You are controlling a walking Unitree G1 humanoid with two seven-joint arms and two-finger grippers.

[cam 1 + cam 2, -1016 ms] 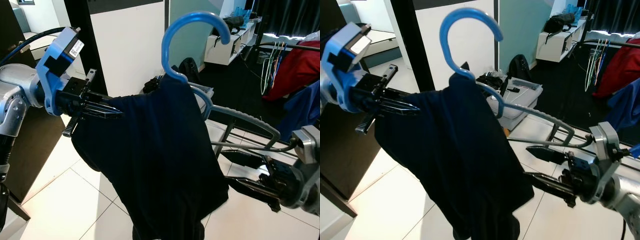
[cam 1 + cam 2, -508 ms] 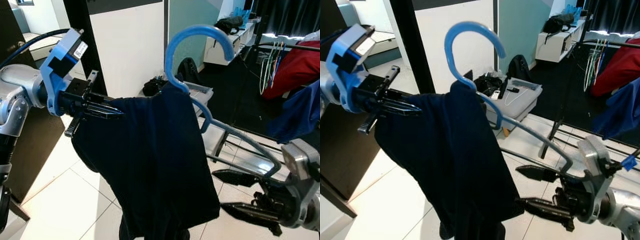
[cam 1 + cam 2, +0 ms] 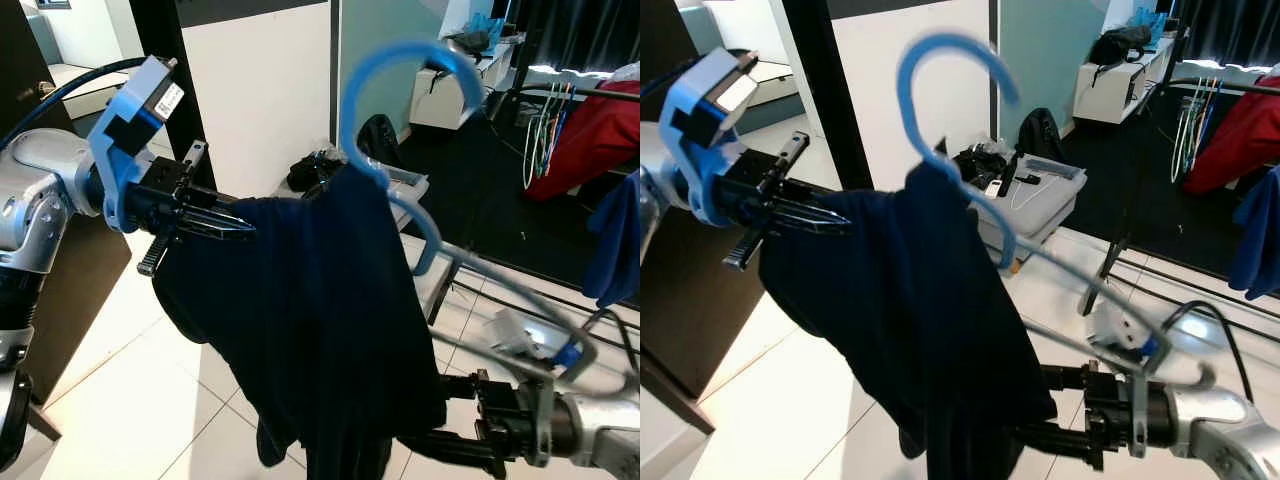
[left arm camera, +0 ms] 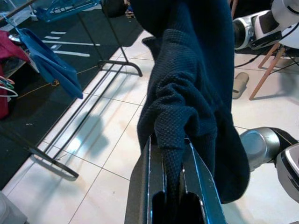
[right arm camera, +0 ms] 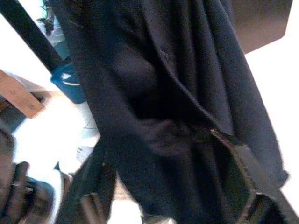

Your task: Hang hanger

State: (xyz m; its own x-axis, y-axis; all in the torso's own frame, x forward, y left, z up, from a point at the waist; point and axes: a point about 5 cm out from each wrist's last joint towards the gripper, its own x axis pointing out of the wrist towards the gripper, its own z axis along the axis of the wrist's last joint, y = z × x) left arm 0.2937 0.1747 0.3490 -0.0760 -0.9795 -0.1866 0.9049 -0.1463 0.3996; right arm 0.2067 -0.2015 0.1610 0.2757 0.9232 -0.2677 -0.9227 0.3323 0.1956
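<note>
The garment hangs in loose folds (image 5: 184, 86) under the bare arm of the hanger, so its hem (image 3: 424, 420) will swing up and spread out sideways when I lift it.
A blue hanger (image 3: 400, 55) stands hook-up in mid-air with a dark navy garment (image 3: 340, 320) draped over it. Its bare grey-blue arm (image 3: 500, 290) slopes down to the right and looks blurred. My left gripper (image 3: 235, 225) is shut on the garment's shoulder at the left; the left wrist view shows knit cloth pinched between the fingers (image 4: 154, 182). My right gripper (image 5: 159, 144) is low on the right, by the garment's hem. It is open, with cloth hanging between its spread fingers (image 5: 233, 154). In the eye views those fingertips are hidden behind the hem.
A clothes rail (image 3: 570, 92) at the back right carries a red garment (image 3: 590, 120), a blue one (image 3: 615, 240) and spare hangers (image 3: 540, 130). A grey box (image 3: 1040, 190) and bags lie on the tiled floor. A dark door (image 3: 70, 290) stands left.
My right gripper has dropped and moved left, in under the garment's hem. The hanger has shifted slightly right and its bare arm now blurs. The left gripper keeps its hold.
</note>
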